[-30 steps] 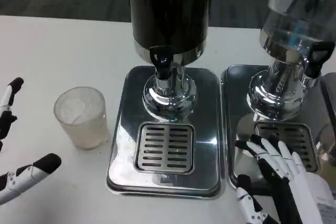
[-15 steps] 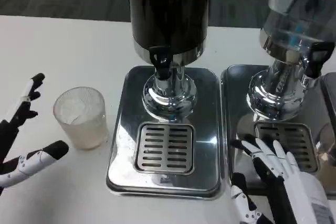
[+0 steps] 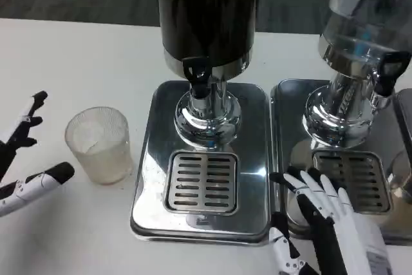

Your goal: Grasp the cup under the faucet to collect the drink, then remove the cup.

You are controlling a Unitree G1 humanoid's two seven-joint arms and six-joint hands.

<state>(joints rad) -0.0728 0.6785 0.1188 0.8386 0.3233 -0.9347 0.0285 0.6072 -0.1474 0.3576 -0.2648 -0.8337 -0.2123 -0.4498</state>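
The dispenser's body (image 3: 207, 14) looks dark above the black tap (image 3: 198, 72), so dark brown drink should flow out when I open the tap over the cup.
A clear frosted cup (image 3: 98, 144) stands upright on the white table, left of the steel drip tray (image 3: 151, 178) and not under the faucet (image 3: 199, 75). The dark dispenser (image 3: 207, 17) rises over that tray, its black tap above the slotted grate (image 3: 201, 181). My left hand (image 3: 22, 162) is open at the left edge, fingers spread on either side of a gap just left of the cup, not touching it. My right hand (image 3: 325, 214) is open at the lower right, fingers spread over the gap between the two trays.
A second, clear dispenser (image 3: 360, 43) with its own black tap stands on a second drip tray (image 3: 286, 114) at the right. Bare white table (image 3: 77, 62) stretches behind and left of the cup.
My left hand first reached toward the cup, then drew back slightly left. My right hand has slid left and a little lower. The cup has stayed put.
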